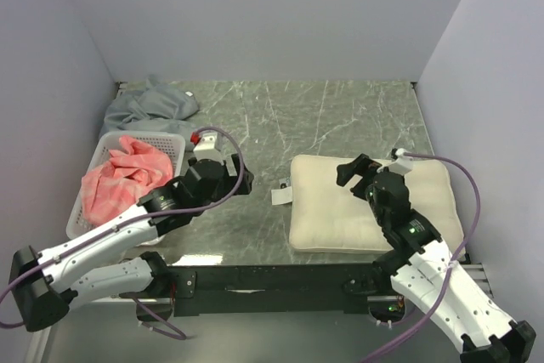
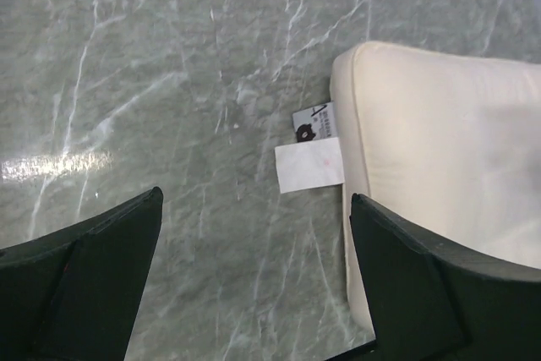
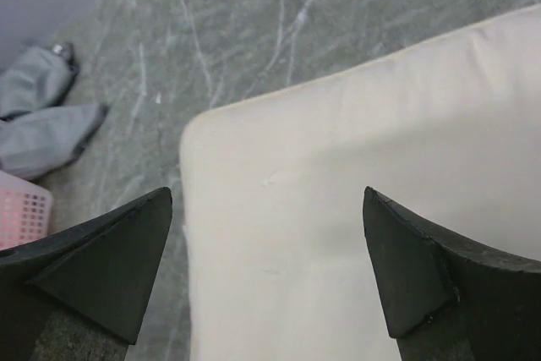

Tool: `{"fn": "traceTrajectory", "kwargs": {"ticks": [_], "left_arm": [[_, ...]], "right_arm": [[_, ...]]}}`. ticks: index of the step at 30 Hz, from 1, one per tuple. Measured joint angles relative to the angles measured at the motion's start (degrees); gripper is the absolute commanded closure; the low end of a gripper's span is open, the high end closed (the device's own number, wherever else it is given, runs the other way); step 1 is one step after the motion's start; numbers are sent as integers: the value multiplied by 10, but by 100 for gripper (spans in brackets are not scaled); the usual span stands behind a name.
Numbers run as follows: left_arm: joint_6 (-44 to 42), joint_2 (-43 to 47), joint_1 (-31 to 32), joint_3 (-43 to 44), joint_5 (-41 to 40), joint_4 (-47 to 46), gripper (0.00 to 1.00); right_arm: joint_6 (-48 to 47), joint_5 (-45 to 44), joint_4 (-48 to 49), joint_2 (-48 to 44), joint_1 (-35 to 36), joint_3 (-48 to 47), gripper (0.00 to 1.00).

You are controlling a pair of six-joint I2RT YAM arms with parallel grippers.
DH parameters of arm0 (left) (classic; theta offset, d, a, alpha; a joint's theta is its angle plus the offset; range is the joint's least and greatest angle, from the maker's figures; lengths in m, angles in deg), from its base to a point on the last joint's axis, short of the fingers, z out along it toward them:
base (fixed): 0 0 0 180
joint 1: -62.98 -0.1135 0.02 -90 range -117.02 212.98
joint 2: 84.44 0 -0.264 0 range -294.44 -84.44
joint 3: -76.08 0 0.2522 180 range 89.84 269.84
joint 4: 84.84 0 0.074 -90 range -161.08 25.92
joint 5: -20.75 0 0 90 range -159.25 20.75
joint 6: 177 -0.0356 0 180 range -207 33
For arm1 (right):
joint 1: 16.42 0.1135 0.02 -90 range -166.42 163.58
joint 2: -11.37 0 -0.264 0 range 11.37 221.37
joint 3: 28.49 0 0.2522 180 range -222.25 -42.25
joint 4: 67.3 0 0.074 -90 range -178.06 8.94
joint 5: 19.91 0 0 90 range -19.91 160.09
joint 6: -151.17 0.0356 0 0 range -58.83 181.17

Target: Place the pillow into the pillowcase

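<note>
My left gripper should keep moving to the grey pillowcase's near corner [image 3: 88,119] until its fingers are on both sides of that corner [image 3: 93,115], because the corner sticks out past the basket onto open marble.
The cream pillow [image 1: 327,210] lies flat on the marble table at the right, with its white tag [image 1: 281,193] sticking out on its left side. My right gripper [image 1: 359,169] hovers open and empty over the pillow's far left part; in the right wrist view [image 3: 266,247] its jaws stand wide over the pillow [image 3: 338,183]. My left gripper [image 1: 236,183] is open and empty over bare table left of the pillow; the left wrist view [image 2: 254,251] shows the tag [image 2: 309,166] and the pillow's edge [image 2: 448,141]. The grey pillowcase [image 1: 153,106] lies crumpled in the far left corner, and it also shows in the right wrist view [image 3: 42,116].
A white lattice basket [image 1: 170,146] stands at the left with a pink-red checked cloth [image 1: 123,178] in it, just in front of the pillowcase. White walls close the table at the left, back and right. The pillow's near edge lies at the table's front edge.
</note>
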Motion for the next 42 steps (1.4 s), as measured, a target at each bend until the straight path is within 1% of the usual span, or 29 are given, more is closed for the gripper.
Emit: {"fn": "traceTrajectory", "kwargs": {"ticks": [5, 8, 11, 15, 18, 20, 24, 26, 28, 30, 33, 38, 40, 42], "left_arm": [[0, 40, 0, 2, 3, 3, 3], [0, 32, 0, 8, 4, -2, 3], [0, 4, 0, 18, 0, 2, 3], [3, -65, -3, 72, -29, 27, 3], [2, -116, -32, 114, -27, 28, 3], [-3, -144, -80, 129, -11, 21, 3], [-16, -214, -212, 155, 25, 10, 3], [-16, -269, -270, 181, 43, 1, 3], [-19, -327, -306, 206, 44, -16, 3], [-22, -393, -317, 248, 42, -11, 3], [-23, -491, -312, 315, 37, -5, 3], [-17, -594, -307, 380, -14, 21, 3], [-16, -627, -308, 401, -36, 27, 1], [-18, -653, -310, 419, -51, 28, 11]], "right_arm": [[-1, 0, -8, 27, 0, 4, 0], [-2, 3, -8, 40, 0, 4, 0], [-3, 11, -7, 55, 0, 4, 0], [-11, 36, -2, 83, 0, 3, 0], [-19, 64, 15, 108, 0, 1, 0], [-23, 81, 28, 129, 0, -2, 0], [-28, 120, 57, 185, 0, -14, 0], [-30, 136, 68, 214, 0, -21, 0], [-31, 145, 73, 233, 0, -26, 0], [-33, 151, 78, 243, 0, -28, 0], [-35, 153, 79, 241, 2, -28, 0], [-35, 153, 79, 221, 4, -27, 0], [-35, 155, 79, 212, 6, -26, 0], [-35, 158, 79, 205, 7, -25, 0]]}}
